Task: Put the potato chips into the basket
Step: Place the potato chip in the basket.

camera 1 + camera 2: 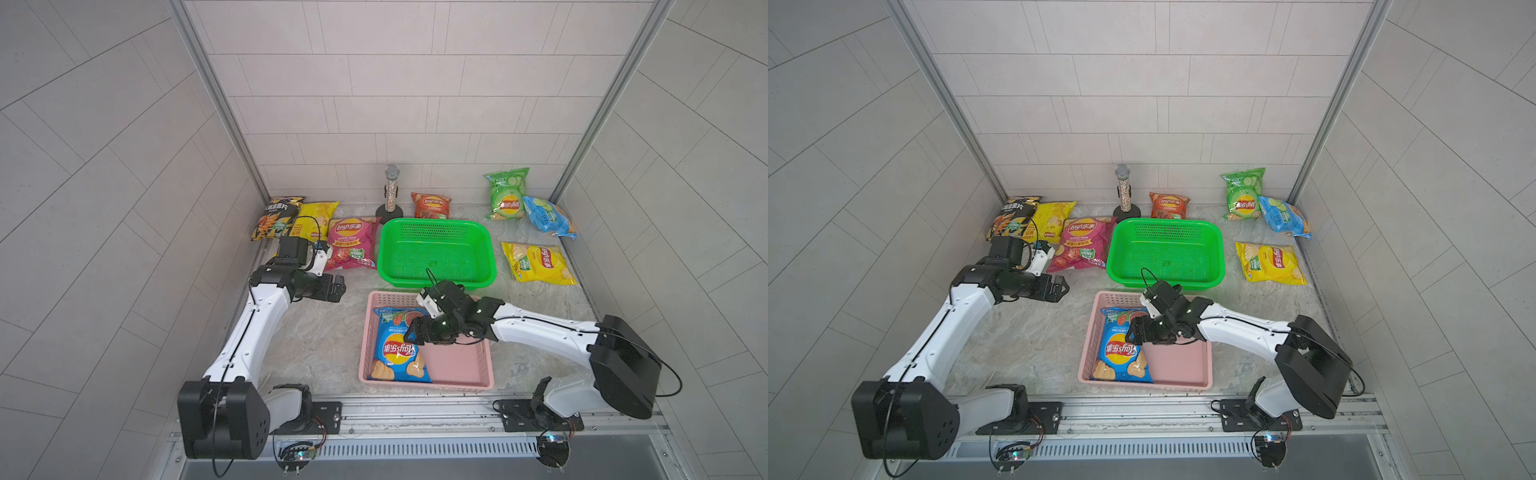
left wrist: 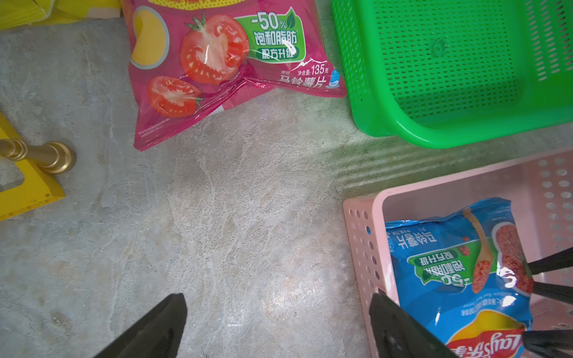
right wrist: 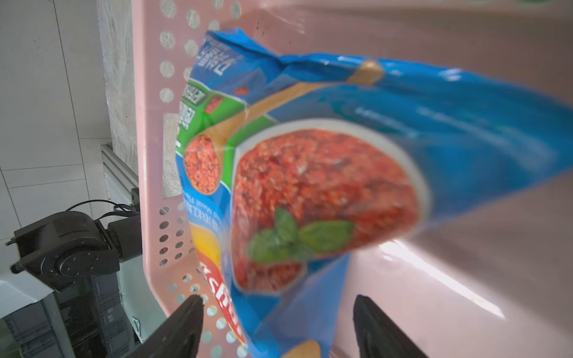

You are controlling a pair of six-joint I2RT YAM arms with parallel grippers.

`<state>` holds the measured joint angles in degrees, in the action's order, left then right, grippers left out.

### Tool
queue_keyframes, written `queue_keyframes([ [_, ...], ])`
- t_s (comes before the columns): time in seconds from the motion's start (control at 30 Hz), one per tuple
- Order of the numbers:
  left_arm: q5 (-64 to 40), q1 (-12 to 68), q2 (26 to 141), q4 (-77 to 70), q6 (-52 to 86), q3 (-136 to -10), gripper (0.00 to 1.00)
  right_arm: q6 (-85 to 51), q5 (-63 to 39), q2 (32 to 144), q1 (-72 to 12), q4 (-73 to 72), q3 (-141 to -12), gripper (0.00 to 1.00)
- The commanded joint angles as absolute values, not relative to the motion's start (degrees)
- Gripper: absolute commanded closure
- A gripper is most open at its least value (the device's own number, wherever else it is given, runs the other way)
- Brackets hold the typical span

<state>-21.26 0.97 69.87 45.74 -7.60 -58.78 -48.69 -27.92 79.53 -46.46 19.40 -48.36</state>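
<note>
My right gripper should keep on to the yellow bag beside the green basket and close on that bag's corner (image 1: 516,277), as the blue bag is inside the pink basket (image 1: 397,356).
A blue Lay's chips bag (image 1: 397,353) (image 3: 325,186) lies in the pink basket (image 1: 457,365), against its left wall. My right gripper (image 1: 413,332) (image 3: 276,302) hangs open just over the bag's far end, its fingers standing apart on either side of the bag's edge. The left gripper (image 1: 340,287) (image 2: 277,299) is open over bare table, left of the pink basket's far corner, with nothing between its fingers. More chips bags lie on the table: magenta (image 1: 351,243), black (image 1: 276,218), yellow (image 1: 313,220), red-orange (image 1: 431,205), green (image 1: 505,195), light blue (image 1: 548,216) and another yellow (image 1: 538,264).
A green basket (image 1: 492,253) with nothing in it stands just behind the pink one. A microphone on a stand (image 1: 391,191) is at the back. A yellow plastic piece (image 2: 28,186) with a brass fitting lies under the left arm. Tiled walls close in three sides.
</note>
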Motion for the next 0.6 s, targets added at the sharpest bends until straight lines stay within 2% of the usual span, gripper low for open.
queue_keyframes([
  [0.0,-21.9,0.6,70.3,45.9,-8.8,-58.0,0.0,-44.0,-22.1,73.4,-43.7,30.3,-51.6,0.17],
  [0.17,-21.6,0.6,70.3,45.9,-8.8,-58.0,0.0,-41.9,-22.9,66.6,-36.8,35.0,-53.1,0.17],
  [0.43,-21.5,0.6,70.2,46.0,-8.8,-58.1,0.0,-40.6,-26.9,60.7,-12.3,37.2,-53.6,0.21],
  [0.57,-21.6,0.6,70.1,45.9,-8.8,-58.0,0.0,-34.5,-17.7,64.7,-3.3,41.1,-56.5,0.23],
])
